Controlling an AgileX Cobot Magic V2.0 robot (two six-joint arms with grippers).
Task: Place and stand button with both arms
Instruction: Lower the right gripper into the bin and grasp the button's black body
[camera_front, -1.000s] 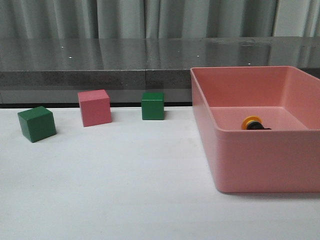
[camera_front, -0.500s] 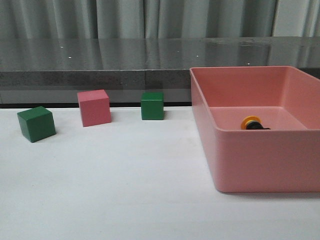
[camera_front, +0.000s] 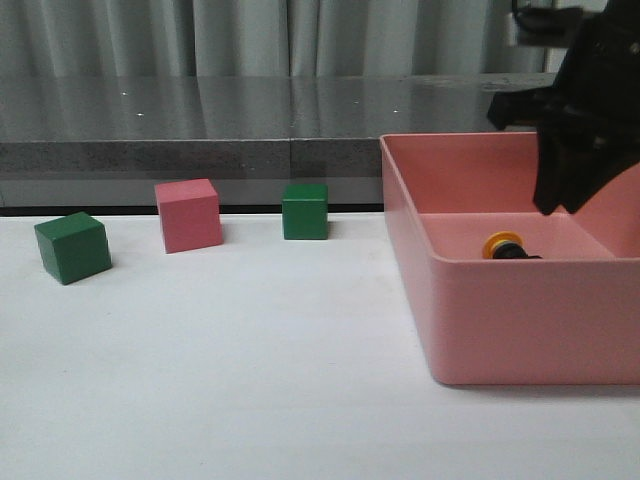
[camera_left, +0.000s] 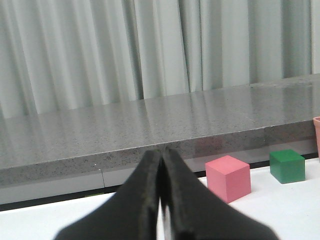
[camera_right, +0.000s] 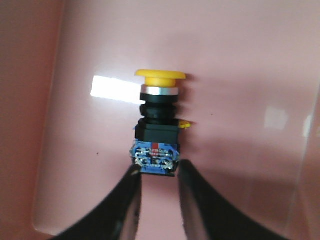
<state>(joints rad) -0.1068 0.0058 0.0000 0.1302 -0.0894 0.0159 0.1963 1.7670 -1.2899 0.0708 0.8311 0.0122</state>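
The blue base (camera_right: 155, 157) is in line with the nearly closed fingers of my right gripper. I should open them wide and go on toward the yellow cap until the fingers are on both sides of the black body (camera_right: 157, 131) before I close them.
The button (camera_front: 503, 245) lies on its side on the floor of the pink bin (camera_front: 530, 320), its yellow cap facing left. In the right wrist view the button (camera_right: 157, 130) shows its yellow cap, silver collar, black body and blue base. My right gripper (camera_right: 157, 172) is nearly closed, its fingertips just short of the blue base, with only a small gap between them. In the front view it (camera_front: 560, 200) hangs over the bin's back right. My left gripper (camera_left: 161, 152) is shut and empty, well above the table, and is out of the front view.
A green cube (camera_front: 72, 247), a pink cube (camera_front: 188, 215) and a second green cube (camera_front: 305, 211) stand on the white table left of the bin. A grey stone ledge (camera_front: 200, 110) runs along the back. The pink cube (camera_left: 228, 178) and a green cube (camera_left: 287, 166) show in the left wrist view.
My right arm has come into the front view from the upper right and now hangs over the bin. The button and cubes have not moved.
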